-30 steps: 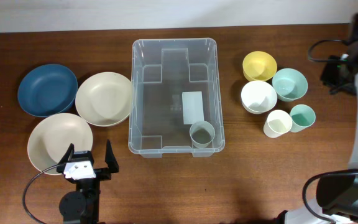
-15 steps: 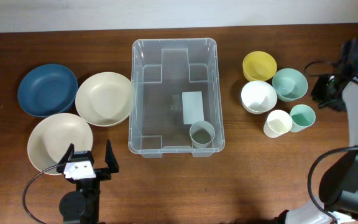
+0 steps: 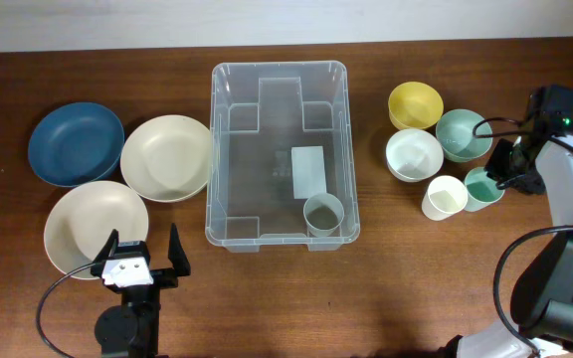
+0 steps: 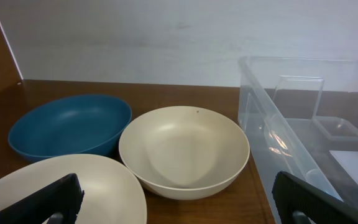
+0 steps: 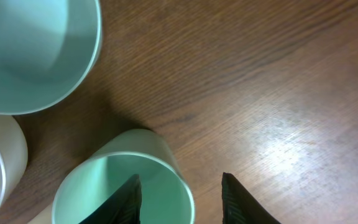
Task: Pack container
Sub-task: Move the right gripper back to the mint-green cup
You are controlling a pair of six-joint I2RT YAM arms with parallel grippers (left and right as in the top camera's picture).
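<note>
I should carry on lowering my right gripper until the cup's side (image 5: 169,158) sits deep, then close it, because the fingers are lined up with the mint-green cup's rim (image 5: 182,181), one still above the opening and one outside.
The clear plastic container (image 3: 257,169) stands mid-table with a white label (image 3: 308,171) on its base and a grey-green cup (image 3: 323,214) upright in its near right corner. Its wall (image 4: 272,118) also shows at the right of the left wrist view. My right gripper (image 3: 498,174) is open at the mint-green cup (image 3: 480,190). In the right wrist view one finger (image 5: 129,199) is still above the cup's opening (image 5: 95,186) and the other finger (image 5: 241,199) outside its rim, with a gap left. My left gripper (image 3: 142,244) stands wide open and empty near the front edge, by the beige bowl.
Left of the container lie a blue bowl (image 3: 76,144), a cream bowl (image 3: 167,157) and a beige bowl (image 3: 95,227). To its right are a yellow bowl (image 3: 414,104), a mint bowl (image 3: 463,134), a white bowl (image 3: 413,154) and a cream cup (image 3: 444,197).
My right arm has moved almost straight down to the mint-green cup. The left arm has stayed still.
</note>
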